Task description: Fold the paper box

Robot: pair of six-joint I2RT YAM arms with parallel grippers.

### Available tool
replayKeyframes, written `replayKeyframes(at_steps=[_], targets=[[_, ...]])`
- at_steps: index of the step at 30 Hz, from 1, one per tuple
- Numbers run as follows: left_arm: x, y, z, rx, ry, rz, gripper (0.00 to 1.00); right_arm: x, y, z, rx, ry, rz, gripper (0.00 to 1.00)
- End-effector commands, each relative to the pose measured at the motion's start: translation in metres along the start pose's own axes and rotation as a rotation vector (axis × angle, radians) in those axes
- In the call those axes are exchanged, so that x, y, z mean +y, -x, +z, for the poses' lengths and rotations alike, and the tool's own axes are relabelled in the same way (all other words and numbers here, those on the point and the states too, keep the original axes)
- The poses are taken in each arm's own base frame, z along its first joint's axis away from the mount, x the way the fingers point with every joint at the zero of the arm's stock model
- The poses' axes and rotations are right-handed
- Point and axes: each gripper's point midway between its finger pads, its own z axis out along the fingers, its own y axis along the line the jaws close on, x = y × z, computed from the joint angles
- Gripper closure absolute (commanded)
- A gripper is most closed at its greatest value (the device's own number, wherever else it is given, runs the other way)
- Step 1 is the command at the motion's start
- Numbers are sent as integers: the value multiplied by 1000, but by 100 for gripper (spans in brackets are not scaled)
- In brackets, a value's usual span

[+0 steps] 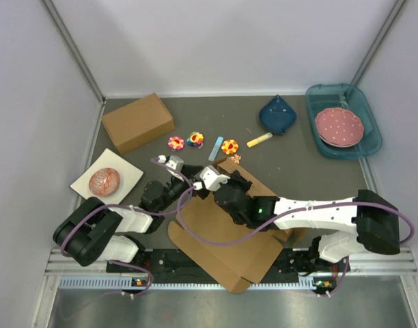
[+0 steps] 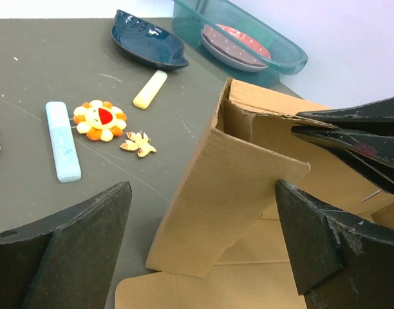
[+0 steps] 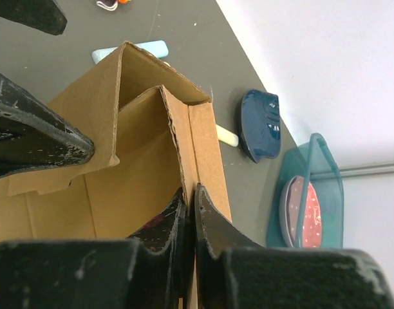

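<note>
My right gripper is pinching the paper box's upright side by its thin edge, with a gap [image 3: 141,122] beside the side flap. It should open and straddle the upright side's folded strip [image 3: 194,143].
The paper box [image 1: 216,239] is a brown die-cut cardboard sheet lying at the near middle of the table, with its far walls raised. In the right wrist view my right gripper [image 3: 196,196] is shut on the top edge of an upright wall [image 3: 203,138], next to a folded corner. My left gripper [image 2: 203,238] is open, and a standing side flap [image 2: 229,187] rises between its wide-apart fingers [image 2: 75,251] without touching them. From above, both grippers [image 1: 199,183] [image 1: 227,189] meet over the box's far left corner. The right gripper's dark fingers [image 2: 358,135] show in the left wrist view.
A chunky ready-made cardboard box [image 1: 137,121] stands at the back left. A white card with a red ball [image 1: 105,180] lies left. Flower toys [image 1: 229,146], a blue bar [image 1: 216,145] and a yellow stick [image 1: 259,139] lie behind the box. A blue dish [image 1: 277,115] and a teal tray [image 1: 369,116] with a pink plate sit back right.
</note>
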Motion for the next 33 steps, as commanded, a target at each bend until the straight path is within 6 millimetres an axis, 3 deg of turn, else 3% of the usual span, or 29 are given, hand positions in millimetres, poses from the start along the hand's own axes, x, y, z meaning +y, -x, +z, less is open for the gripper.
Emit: replayKeyframes(at_steps=[1,5,11,21,26,33], targets=[[-22,67,-2,-285,-86,70,1,73,-46,-11,82,309,-52,92],[-21,63,-3,-283,-88,65,1,66,-37,-14,60,301,1,74],[-22,63,-2,-283,-94,74,1,54,-16,-18,15,297,66,58],[-24,64,1,-282,-106,85,1,35,6,-18,-26,256,121,53],[-23,59,9,-263,-122,102,1,36,1,-14,-7,241,112,61],[-19,64,21,-280,-108,128,1,37,-2,-14,-1,246,122,63]])
